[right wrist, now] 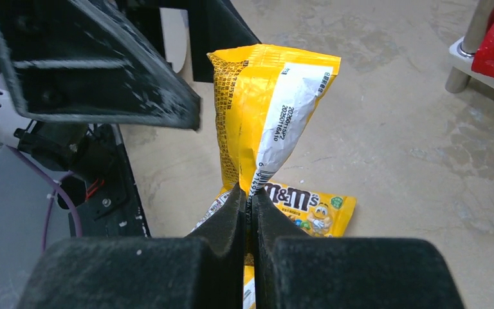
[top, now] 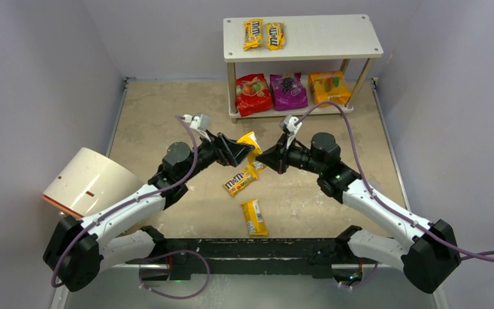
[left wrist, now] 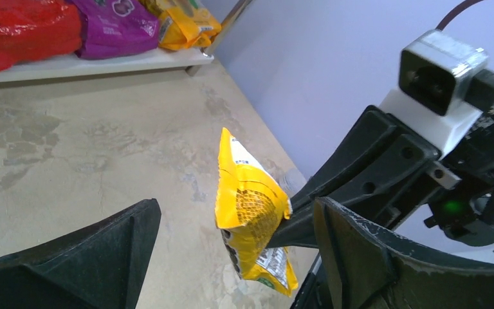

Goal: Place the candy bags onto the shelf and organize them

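The yellow packet is showing its barcode side (right wrist: 286,116). My left gripper should grab its loose end (right wrist: 273,56) and my right gripper should grab the other end, to turn the packet over.
Between the two arms a yellow M&M's packet (top: 250,140) (left wrist: 251,206) (right wrist: 264,109) hangs above the table, and my right gripper (top: 261,158) (right wrist: 249,199) is shut on its middle. My left gripper (top: 249,151) (left wrist: 235,212) stands open with one finger on each side of that packet, not touching it. Two more yellow packets (top: 238,183) (top: 254,217) lie on the table; one (right wrist: 309,209) is right under the held one. The white shelf (top: 334,38) carries two yellow packets (top: 253,33) (top: 274,35) on top and red (top: 253,94), purple (top: 287,91) and orange (top: 329,87) pouches below.
A white cylinder with an orange rim (top: 90,180) lies on its side at the left, beside the left arm. Grey walls close in the table on three sides. The black base rail (top: 251,248) runs along the near edge.
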Tool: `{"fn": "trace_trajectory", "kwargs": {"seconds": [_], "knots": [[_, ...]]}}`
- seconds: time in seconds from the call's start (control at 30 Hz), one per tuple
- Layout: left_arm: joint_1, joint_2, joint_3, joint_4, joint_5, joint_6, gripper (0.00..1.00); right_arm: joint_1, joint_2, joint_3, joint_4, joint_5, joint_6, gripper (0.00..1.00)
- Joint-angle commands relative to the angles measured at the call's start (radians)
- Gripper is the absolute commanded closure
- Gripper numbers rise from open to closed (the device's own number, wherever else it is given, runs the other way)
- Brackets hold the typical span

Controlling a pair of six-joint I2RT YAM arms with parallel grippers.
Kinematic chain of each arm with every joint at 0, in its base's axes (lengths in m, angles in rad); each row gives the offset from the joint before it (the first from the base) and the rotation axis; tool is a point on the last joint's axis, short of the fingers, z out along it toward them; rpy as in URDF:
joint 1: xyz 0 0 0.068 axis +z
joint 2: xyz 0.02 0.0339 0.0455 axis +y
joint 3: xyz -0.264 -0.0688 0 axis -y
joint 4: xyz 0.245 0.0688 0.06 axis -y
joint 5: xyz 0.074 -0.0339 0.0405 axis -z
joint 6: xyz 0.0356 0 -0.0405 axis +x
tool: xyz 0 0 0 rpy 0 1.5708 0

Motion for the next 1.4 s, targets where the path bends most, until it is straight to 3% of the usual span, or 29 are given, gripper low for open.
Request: {"fn": "trace_trajectory", "kwargs": {"seconds": [0.0,0.2,0.37,0.5,0.57,0.6,0.67,0.8,0.83,0.93,1.07,1.37], "knots": [[0.006,0.045,0.06,0.081,0.076,-0.025,0.15,0.004,-0.004,0.021,0.076,-0.059,-0.008,0.97],[0.004,0.044,0.063,0.067,0.089,-0.073,0.47,0.004,0.036,0.043,0.078,-0.066,-0.001,0.94],[0.002,0.032,0.07,0.018,0.035,-0.086,0.67,0.004,0.069,0.057,0.082,-0.119,-0.014,0.91],[0.004,0.025,0.121,-0.11,-0.019,-0.089,0.86,0.004,0.069,0.067,0.094,-0.125,-0.031,0.86],[0.002,0.022,0.158,-0.227,-0.076,-0.095,0.9,0.004,0.062,0.073,0.084,-0.131,-0.065,0.74],[0.003,0.023,0.19,-0.307,-0.122,-0.108,0.94,0.004,0.056,0.077,0.073,-0.136,-0.097,0.53],[0.004,0.044,0.28,-0.518,-0.247,-0.165,1.0,0.006,0.039,0.071,0.061,-0.1,-0.171,0.35],[0.004,0.151,0.505,-0.943,-0.438,-0.326,1.0,0.1,0.049,0.041,0.062,0.121,-0.445,0.05],[0.004,0.18,0.555,-1.017,-0.45,-0.351,1.0,0.127,0.054,0.036,0.061,0.157,-0.541,0.02],[0.003,0.251,0.661,-1.13,-0.437,-0.388,1.0,0.166,0.064,-0.012,0.166,0.204,-0.646,0.01],[0.003,0.287,0.685,-1.165,-0.406,-0.475,1.0,0.175,0.101,-0.022,0.282,0.241,-0.661,0.01],[0.002,0.253,0.64,-1.164,-0.433,-0.595,1.0,0.199,0.2,0.032,0.216,0.258,-0.633,0.05]]}}
